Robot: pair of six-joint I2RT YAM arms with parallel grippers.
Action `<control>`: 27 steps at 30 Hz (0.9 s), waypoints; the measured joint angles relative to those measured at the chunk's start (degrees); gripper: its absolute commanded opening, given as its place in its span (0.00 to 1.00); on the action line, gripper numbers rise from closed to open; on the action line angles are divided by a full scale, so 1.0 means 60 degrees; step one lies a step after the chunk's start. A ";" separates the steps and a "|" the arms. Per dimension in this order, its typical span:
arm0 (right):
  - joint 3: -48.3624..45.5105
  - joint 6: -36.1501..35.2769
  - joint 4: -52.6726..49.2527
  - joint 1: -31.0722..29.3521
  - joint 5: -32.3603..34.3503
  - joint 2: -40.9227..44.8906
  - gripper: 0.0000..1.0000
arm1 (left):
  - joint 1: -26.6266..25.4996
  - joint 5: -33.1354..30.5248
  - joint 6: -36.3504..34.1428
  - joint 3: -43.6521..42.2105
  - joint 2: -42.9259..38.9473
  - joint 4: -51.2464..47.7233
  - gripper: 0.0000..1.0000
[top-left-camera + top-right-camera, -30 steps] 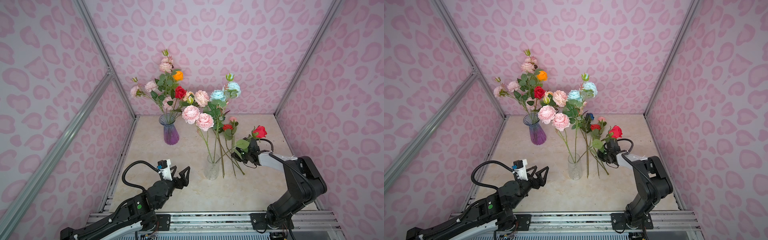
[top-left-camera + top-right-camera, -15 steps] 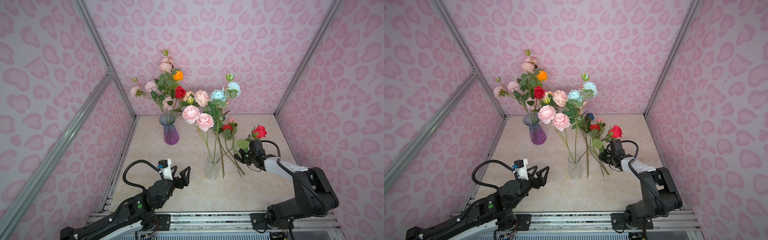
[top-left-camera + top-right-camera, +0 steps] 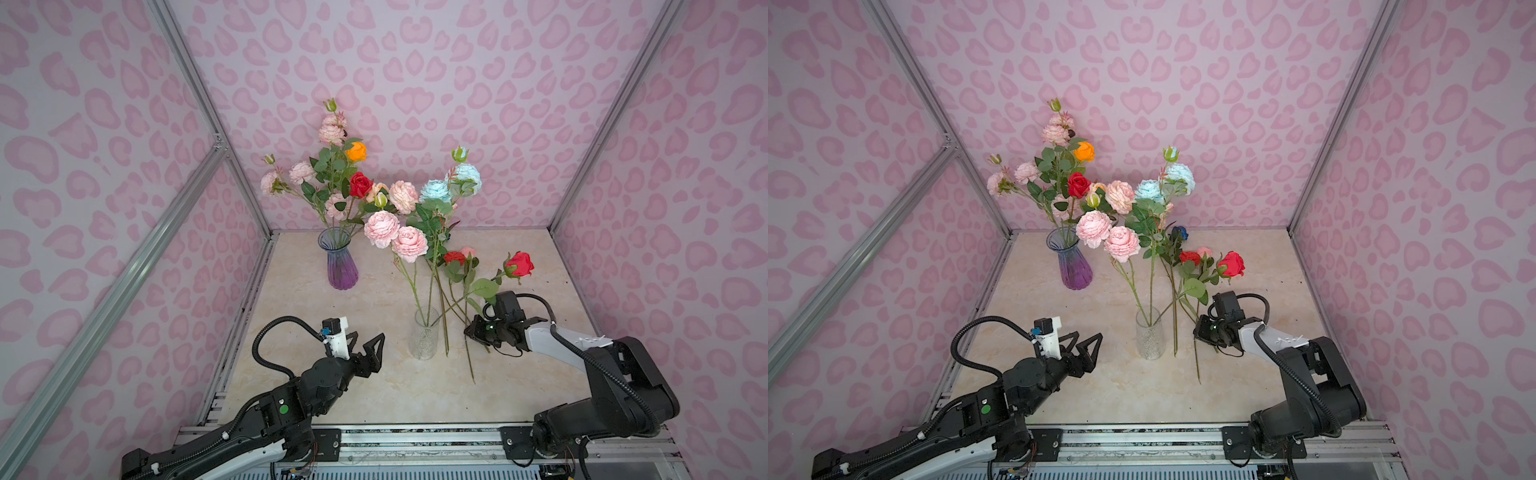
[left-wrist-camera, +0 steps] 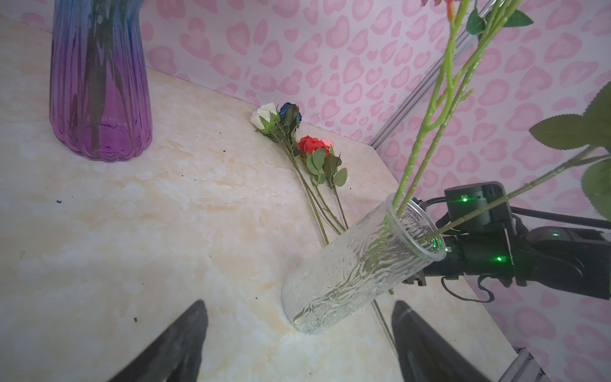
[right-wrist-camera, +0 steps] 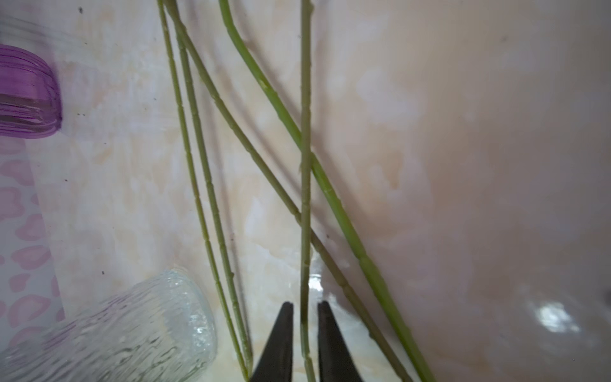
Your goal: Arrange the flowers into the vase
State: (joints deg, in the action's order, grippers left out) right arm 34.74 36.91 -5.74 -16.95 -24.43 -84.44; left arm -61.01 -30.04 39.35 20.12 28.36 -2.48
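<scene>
Next, my right gripper pulls the lying pink flower [image 3: 468,252] clear and hands it to my left gripper, because the clear vase's red rose [image 3: 518,264] leans over that flower.
Pink, orange and red flowers [image 3: 332,174] stand in a purple vase [image 3: 343,266] at the back. A clear vase [image 3: 424,334] holds pink and light-blue blooms [image 3: 409,243], and a red rose [image 3: 519,264] leans out of it to the right. Red, pink, blue and white flowers [image 4: 310,144] lie on the table behind it. My right gripper [image 5: 305,303] sits low beside the clear vase, slightly open, with one lying green stem [image 5: 305,165] between its fingers and a thin gap on each side. My left gripper [image 3: 368,343] hovers wide open and empty, left of the clear vase [image 4: 357,271].
Pink patterned walls with metal posts [image 3: 582,174] close in the marble table [image 3: 374,399] on three sides. Several thin stems [image 5: 198,165] cross on the table by the right gripper. A metal rail [image 3: 415,436] runs along the front edge.
My right gripper has drawn back toward the front edge, pulling one stem with it, and its fingers have parted a little. The left arm has shifted slightly to the right.
</scene>
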 measured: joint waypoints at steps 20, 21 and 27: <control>0.0233 -0.0331 -0.0098 -0.0696 0.0565 -0.0306 0.14 | -0.0004 0.0047 0.0007 0.0102 0.0124 0.0109 0.87; 0.0266 -0.0353 -0.0157 -0.0725 0.0710 -0.0331 0.10 | -0.0004 0.0047 0.0011 0.0095 0.0091 0.0109 0.88; 0.0441 -0.0495 -0.0488 -0.0765 0.1333 -0.0335 0.00 | -0.0004 0.0040 0.0040 0.0055 0.0044 0.0102 0.88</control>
State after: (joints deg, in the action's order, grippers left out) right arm 37.39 33.93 -8.67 -21.54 -16.43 -86.46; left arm -61.04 -29.80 39.59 20.45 28.62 -1.87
